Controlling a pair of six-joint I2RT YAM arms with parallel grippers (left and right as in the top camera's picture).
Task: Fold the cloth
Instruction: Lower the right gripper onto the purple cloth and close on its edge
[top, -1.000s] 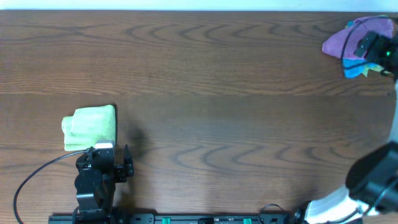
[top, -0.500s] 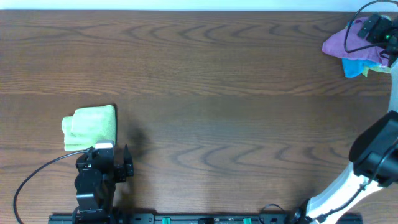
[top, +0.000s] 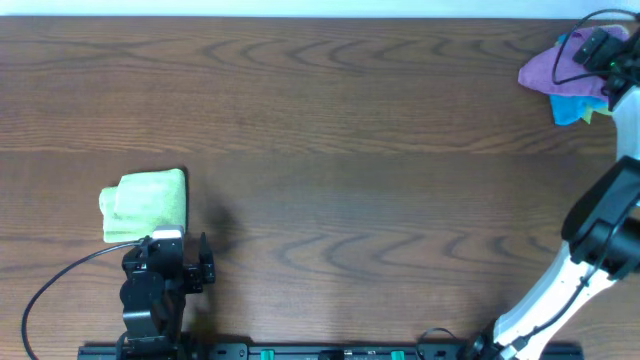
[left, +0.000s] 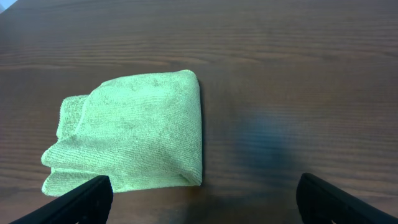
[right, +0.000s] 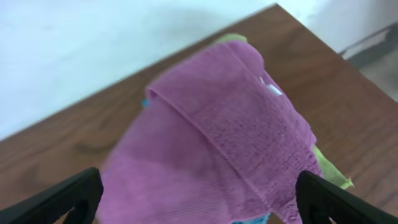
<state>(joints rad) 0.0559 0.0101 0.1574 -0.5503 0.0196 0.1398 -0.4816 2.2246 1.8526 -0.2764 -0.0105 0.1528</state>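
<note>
I should keep lowering my right gripper, with the purple cloth on top of the pile (top: 551, 72) under my spread fingers, and close on the cloth's near folds (right: 252, 186).
A folded green cloth (top: 146, 203) lies on the wooden table at the near left; it also shows in the left wrist view (left: 127, 138). My left gripper (top: 166, 262) is open and empty, just in front of it (left: 199, 202). A purple cloth (top: 549, 66) lies on top of a pile at the far right corner, over a blue cloth (top: 571, 110). My right gripper (top: 598, 48) is open and hovers above the purple cloth (right: 217, 137), its fingertips spread to either side (right: 199, 199).
A yellow-green cloth edge (right: 326, 168) peeks from under the purple one. The table's far edge (right: 186, 50) and right corner run close to the pile. A black cable (top: 60, 280) loops by the left arm's base.
The right arm has moved down and toward the far right corner, ending over the pile of cloths. The left arm and the green cloth have not moved.
</note>
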